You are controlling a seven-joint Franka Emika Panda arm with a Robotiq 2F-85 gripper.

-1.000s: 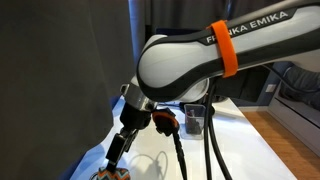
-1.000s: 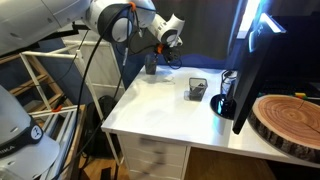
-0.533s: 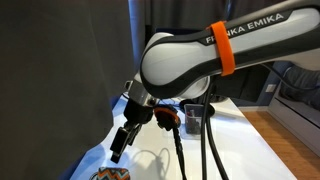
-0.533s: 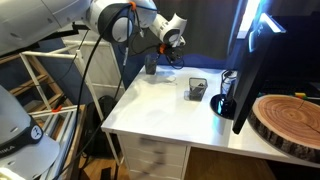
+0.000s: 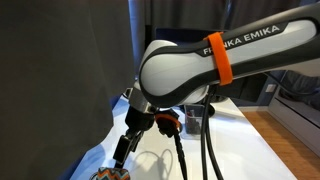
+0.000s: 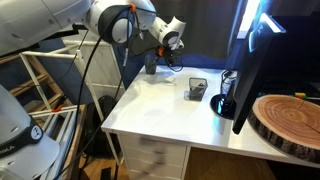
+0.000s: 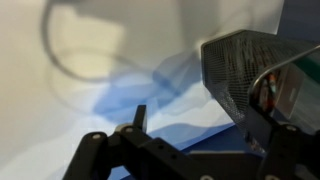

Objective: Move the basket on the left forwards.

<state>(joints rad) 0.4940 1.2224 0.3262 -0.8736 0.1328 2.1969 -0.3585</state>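
Note:
The robot's open fingers are lined up across the basket's near rim [image 7: 258, 84], so the gripper goes on moving over the basket [image 7: 287, 88] until that rim is between the fingers, and then closes.
The basket [image 5: 112, 174], small and of dark wire mesh with an orange-patterned thing inside, shows only as a rim at the bottom edge of an exterior view. In the other exterior view it is a small dark shape [image 6: 150, 65] at the table's far end. My gripper [image 5: 122, 150] hangs just above and beside the basket, not touching it, and also shows near it here [image 6: 168, 57]. In the wrist view the gripper [image 7: 200, 130] has its fingers wide apart with nothing between them. The basket can be made out there.
A dark wire-mesh pen cup [image 5: 194, 118] [image 6: 196, 89] [image 7: 235, 65] stands mid-table. A black object [image 6: 222, 103], a dark monitor [image 6: 250, 60] and a round wood slab [image 6: 290, 120] sit on the white table [image 6: 150, 110]. A dark curtain [image 5: 60, 80] stands behind it.
The gripper came down slightly above the basket. The basket and pen cup have not moved.

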